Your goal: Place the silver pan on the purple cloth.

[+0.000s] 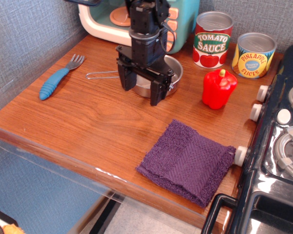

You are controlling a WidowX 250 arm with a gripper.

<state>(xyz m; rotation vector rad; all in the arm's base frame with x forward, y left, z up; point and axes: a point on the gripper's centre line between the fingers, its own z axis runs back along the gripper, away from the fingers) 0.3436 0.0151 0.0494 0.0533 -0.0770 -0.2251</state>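
The wire-loop handle [103, 75] juts straight out [89, 76] over the counter, so it will stay stiff and outstretched when the robot picks up the silver pan by its rim.
The silver pan [173, 73] sits at the back of the wooden counter, mostly hidden behind the gripper; its wire-loop handle [100, 75] sticks out to the left. The black gripper [141, 90] hangs over the pan's front rim with its jaws open, one finger [125, 79] to the left and one [156, 92] at the front right. It holds nothing. The purple cloth [187, 161] lies flat near the counter's front right edge, well apart from the pan.
A blue-handled fork [59, 77] lies at the left. A red pepper [219, 88], a tomato sauce can [212, 39] and a pineapple can [253, 54] stand right of the pan. A teal toy microwave [111, 17] is behind; a black stove [283, 141] borders the right.
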